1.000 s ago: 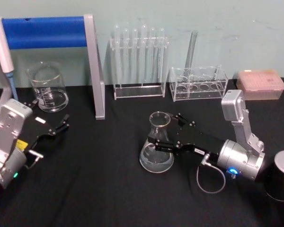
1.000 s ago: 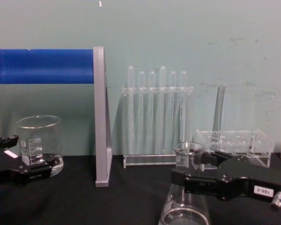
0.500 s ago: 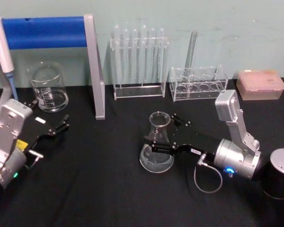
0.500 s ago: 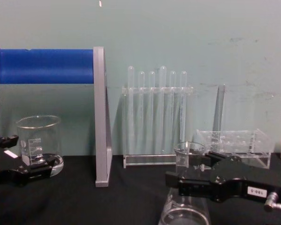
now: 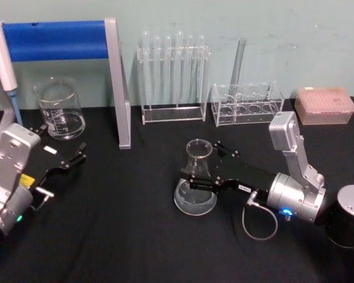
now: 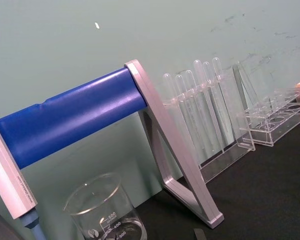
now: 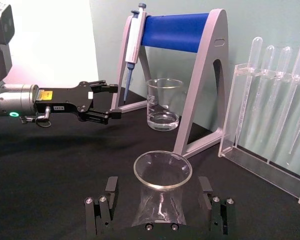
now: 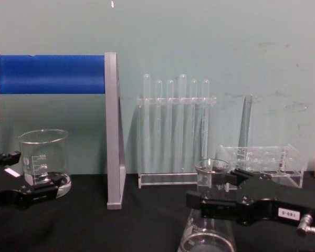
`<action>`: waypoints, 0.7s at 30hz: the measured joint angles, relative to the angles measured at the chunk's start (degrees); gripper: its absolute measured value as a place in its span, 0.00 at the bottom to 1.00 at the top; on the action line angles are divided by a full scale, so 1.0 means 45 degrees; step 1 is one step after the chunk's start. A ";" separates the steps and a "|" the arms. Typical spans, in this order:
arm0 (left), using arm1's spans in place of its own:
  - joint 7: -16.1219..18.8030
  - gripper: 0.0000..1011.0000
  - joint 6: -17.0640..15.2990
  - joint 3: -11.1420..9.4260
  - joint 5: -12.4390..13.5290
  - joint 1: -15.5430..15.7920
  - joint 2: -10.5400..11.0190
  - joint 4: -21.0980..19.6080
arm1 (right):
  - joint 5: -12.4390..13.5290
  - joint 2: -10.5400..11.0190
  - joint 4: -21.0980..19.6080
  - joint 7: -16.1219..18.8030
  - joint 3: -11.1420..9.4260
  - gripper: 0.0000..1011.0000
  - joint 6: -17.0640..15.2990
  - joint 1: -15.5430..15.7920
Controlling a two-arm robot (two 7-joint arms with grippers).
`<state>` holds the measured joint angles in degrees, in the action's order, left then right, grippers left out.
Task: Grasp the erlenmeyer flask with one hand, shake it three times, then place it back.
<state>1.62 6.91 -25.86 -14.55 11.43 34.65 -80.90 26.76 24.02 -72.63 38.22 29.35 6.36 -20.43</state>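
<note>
A bright ring [image 8: 207, 241] runs across the lower glass, so I expect the erlenmeyer flask [image 8: 208, 223] to show clear liquid staying low inside when the robot lifts and shakes it.
The erlenmeyer flask [image 5: 196, 180] is clear glass and stands upright on the black table, just right of centre. My right gripper [image 5: 202, 167], the hand with the digit label, is open, one finger on each side of the flask's neck. In the right wrist view a gap shows between each finger [image 7: 106, 207] and the flask [image 7: 159, 202]. From the chest view the right gripper [image 8: 216, 190] crosses in front of the flask [image 8: 207, 233] below its rim. My left gripper [image 5: 79, 152] rests open at the table's left, away from the flask.
At the back left a glass beaker [image 5: 60, 109] stands under a blue-barred pipette stand [image 5: 53, 40]. A rack of test tubes [image 5: 172, 76], a lower clear rack [image 5: 248, 103] and a pink box [image 5: 324, 105] line the back. A black cylinder [image 5: 347, 217] sits at the right edge.
My right gripper has shifted slightly left and toward me around the flask. The flask stays standing in the same spot. The left arm has not moved.
</note>
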 joint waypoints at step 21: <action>0.0000 0.99 0.0000 0.0000 0.0000 0.0000 0.0000 0.0001 | 0.0024 0.0001 -0.0009 -0.0009 -0.0017 0.59 -0.0001 0.0018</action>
<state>1.62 6.91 -25.86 -14.55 11.43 34.64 -80.90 26.87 24.02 -72.67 38.18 29.27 6.36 -20.35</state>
